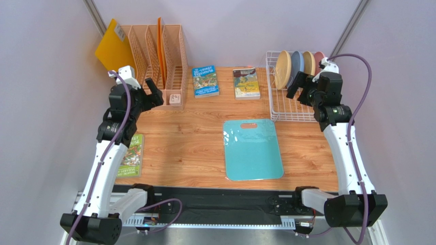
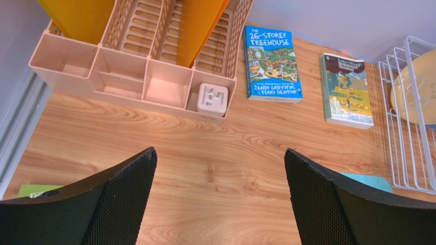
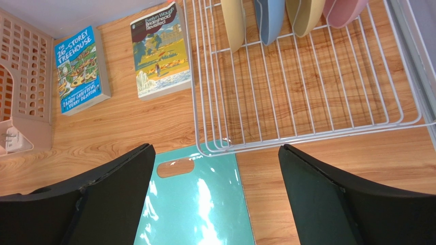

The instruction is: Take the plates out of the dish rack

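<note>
My right gripper is heading toward the cream-yellow plate's rim (image 3: 235,38), and there is a gap (image 3: 252,28) between the cream-yellow plate and the grey-blue plate. It should now go to that rim and close there.
The white wire dish rack (image 1: 292,120) sits at the back right of the table. Several plates stand on edge in its far end: cream-yellow (image 1: 282,69), grey-blue (image 1: 297,63), tan (image 1: 308,62) and pink (image 1: 319,56). My right gripper (image 1: 300,89) hovers open over the rack's near half, just in front of the plates, holding nothing. In the right wrist view its open gripper (image 3: 216,146) frames the rack's front rim (image 3: 307,133), with the plates' lower edges (image 3: 269,18) above. My left gripper (image 1: 155,93) is open and empty by the peach organizer, over bare wood (image 2: 219,150).
A teal cutting board (image 1: 252,149) lies mid-table, touching the rack's front corner. Two books (image 1: 205,81) (image 1: 246,83) lie at the back. The peach file organizer (image 1: 158,56) holds orange folders and a white adapter (image 1: 175,98). A green book (image 1: 132,155) lies at the left edge.
</note>
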Robot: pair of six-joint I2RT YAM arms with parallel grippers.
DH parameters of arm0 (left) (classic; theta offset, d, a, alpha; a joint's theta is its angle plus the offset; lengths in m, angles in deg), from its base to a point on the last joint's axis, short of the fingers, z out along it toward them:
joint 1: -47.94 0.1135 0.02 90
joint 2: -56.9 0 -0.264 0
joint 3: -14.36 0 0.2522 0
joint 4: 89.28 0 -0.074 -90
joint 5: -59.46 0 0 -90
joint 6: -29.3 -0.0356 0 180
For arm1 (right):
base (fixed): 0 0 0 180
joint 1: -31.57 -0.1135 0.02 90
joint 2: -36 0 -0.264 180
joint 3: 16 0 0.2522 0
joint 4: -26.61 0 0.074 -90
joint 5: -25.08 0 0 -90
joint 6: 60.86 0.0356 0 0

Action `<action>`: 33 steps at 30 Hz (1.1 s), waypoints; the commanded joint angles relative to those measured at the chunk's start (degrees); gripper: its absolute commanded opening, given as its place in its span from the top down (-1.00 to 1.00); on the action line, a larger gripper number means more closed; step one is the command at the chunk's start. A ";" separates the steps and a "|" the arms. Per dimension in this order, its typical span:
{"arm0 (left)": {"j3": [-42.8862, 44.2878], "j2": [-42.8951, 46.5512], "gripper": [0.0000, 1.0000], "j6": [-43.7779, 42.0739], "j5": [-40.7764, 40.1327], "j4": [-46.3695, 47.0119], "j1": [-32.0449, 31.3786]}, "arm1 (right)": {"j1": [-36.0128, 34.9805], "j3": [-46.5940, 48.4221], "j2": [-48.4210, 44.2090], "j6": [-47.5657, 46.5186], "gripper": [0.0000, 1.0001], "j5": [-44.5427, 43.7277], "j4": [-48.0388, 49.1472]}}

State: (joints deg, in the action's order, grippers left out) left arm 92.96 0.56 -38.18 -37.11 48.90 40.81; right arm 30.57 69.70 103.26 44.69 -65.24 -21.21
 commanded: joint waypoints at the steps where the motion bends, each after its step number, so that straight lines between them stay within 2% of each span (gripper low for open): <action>1: -1.02 0.35 -0.99 -2.66 2.96 4.67 -0.16 | -0.06 -0.04 -1.52 0.17 -1.00 -1.28 4.70; 3: -1.47 -0.35 -0.99 -2.92 5.42 5.46 -0.16 | 0.03 -2.33 -0.74 0.53 -1.00 -1.52 8.55; 4: -1.47 -0.79 -0.99 -3.01 6.30 5.55 -0.16 | 0.11 -0.68 0.05 2.27 -1.00 -4.57 8.14; 6: -1.38 -1.84 -0.99 -3.45 7.79 5.55 -0.16 | -0.06 1.52 3.46 1.15 -1.00 -4.95 6.82; 10: -2.96 -3.43 -0.99 -3.98 11.30 7.92 -0.16 | -0.15 10.02 10.77 -2.45 -1.00 -6.18 6.47; 13: -4.98 -4.65 -0.99 -4.07 12.02 10.20 -0.25 | -0.32 16.02 17.97 -4.21 -0.90 -9.96 4.45; 17: -5.86 -7.47 -0.99 -5.47 8.78 11.53 -1.47 | -0.94 29.80 27.38 -6.49 -0.88 -13.30 -0.82; 21: -5.69 -10.89 -0.98 -7.32 3.33 11.62 -4.81 | -2.51 38.24 36.42 -9.30 -0.72 -14.27 -1.71; 24: -6.13 -13.01 -0.98 -7.58 0.51 12.93 -6.04 | -4.27 44.31 41.78 -11.68 -0.68 -17.77 -1.70; 33: -7.36 -14.94 -0.96 -7.49 -3.19 16.19 -7.36 | -6.56 56.37 54.81 -17.75 -0.58 -26.66 -2.94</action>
State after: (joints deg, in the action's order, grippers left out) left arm 86.07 -14.50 -44.47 -37.74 61.23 33.97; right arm 24.41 120.87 154.27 30.92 -85.54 -23.64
